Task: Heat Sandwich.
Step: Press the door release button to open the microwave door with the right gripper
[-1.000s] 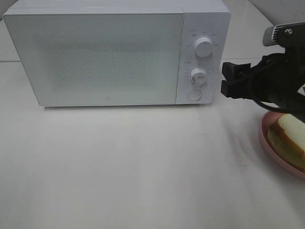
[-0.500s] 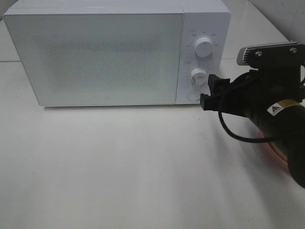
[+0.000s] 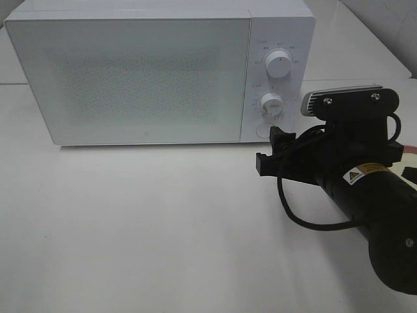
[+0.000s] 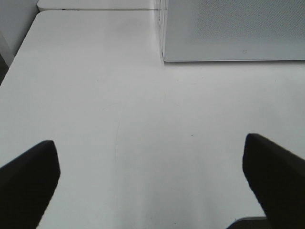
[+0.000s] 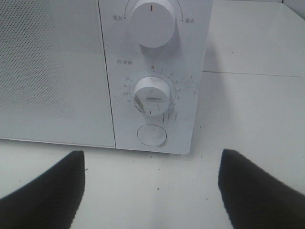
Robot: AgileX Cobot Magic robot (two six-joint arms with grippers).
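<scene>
The door's seam (image 3: pixel 245 81) runs beside the control panel. I expect the microwave door (image 3: pixel 140 81) to swing outward from its panel-side edge when I press the round door button.
The sandwich is hidden behind my right arm in the high view. My right gripper (image 3: pixel 269 149) stands open and empty just above the table, a short way in front of the white microwave's (image 3: pixel 130 78) control panel. The wrist view shows the gripper (image 5: pixel 152 200) facing the round door button (image 5: pixel 152 135), with the timer knob (image 5: pixel 151 95) above it. The microwave door is shut. My left gripper (image 4: pixel 152 183) is open and empty over bare table, with the microwave's lower left corner (image 4: pixel 164 57) ahead of it; the high view does not show this gripper.
A thin sliver of the pink plate (image 3: pixel 410 149) shows past my right arm at the right edge. The power knob (image 3: pixel 279 66) sits at the top of the panel. White tabletop (image 3: pixel 143 222) stretches in front of the microwave.
My right arm has swung left and down from over the plate to the front of the control panel, covering the sandwich and plate. Its jaws stay equally wide.
</scene>
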